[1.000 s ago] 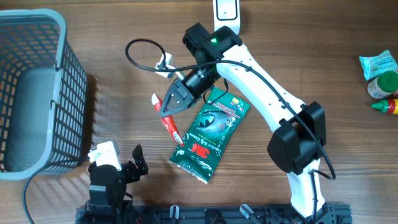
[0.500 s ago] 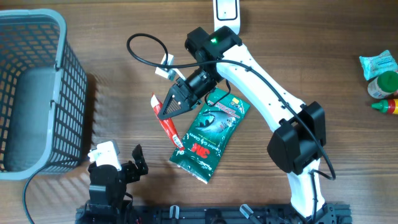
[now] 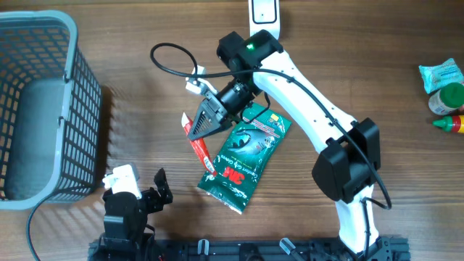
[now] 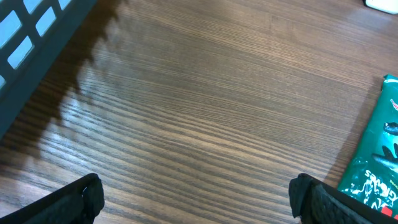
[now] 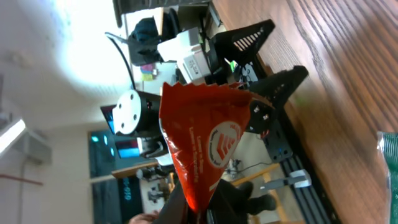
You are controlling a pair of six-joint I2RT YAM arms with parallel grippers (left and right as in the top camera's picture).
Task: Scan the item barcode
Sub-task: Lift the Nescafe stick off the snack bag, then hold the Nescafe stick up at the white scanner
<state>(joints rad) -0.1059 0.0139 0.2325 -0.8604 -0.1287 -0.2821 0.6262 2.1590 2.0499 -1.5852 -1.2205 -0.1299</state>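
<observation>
The red sachet [image 3: 201, 151] is pointing toward my left gripper and away from the white device [image 3: 264, 14], so next my right gripper swings the sachet around and brings it over the device.
A long red and white sachet [image 3: 203, 154] hangs slanted over the table, its upper end pinched in my right gripper [image 3: 196, 129], which is shut on it. In the right wrist view the red sachet [image 5: 202, 143] sticks out from between the dark jaws of the right gripper [image 5: 205, 208], printed face toward the camera. Beside it a green 3M packet [image 3: 246, 151] lies flat, also seen at the right edge of the left wrist view [image 4: 376, 163]. My left gripper [image 3: 158, 190] rests open at the table's front edge with only bare wood between its fingers [image 4: 84, 198]. A white device [image 3: 262, 11] stands at the back centre.
A grey wire basket [image 3: 69, 94] fills the left side, and its wall [image 4: 37, 37] shows in the left wrist view. A green pack [image 3: 440, 75] and small bottles [image 3: 449, 109] sit at the far right. A black cable [image 3: 168, 61] loops behind the right wrist.
The right wrist has turned slightly and drawn back toward the right, bringing the sachet's held end up with it. The left arm has not moved.
</observation>
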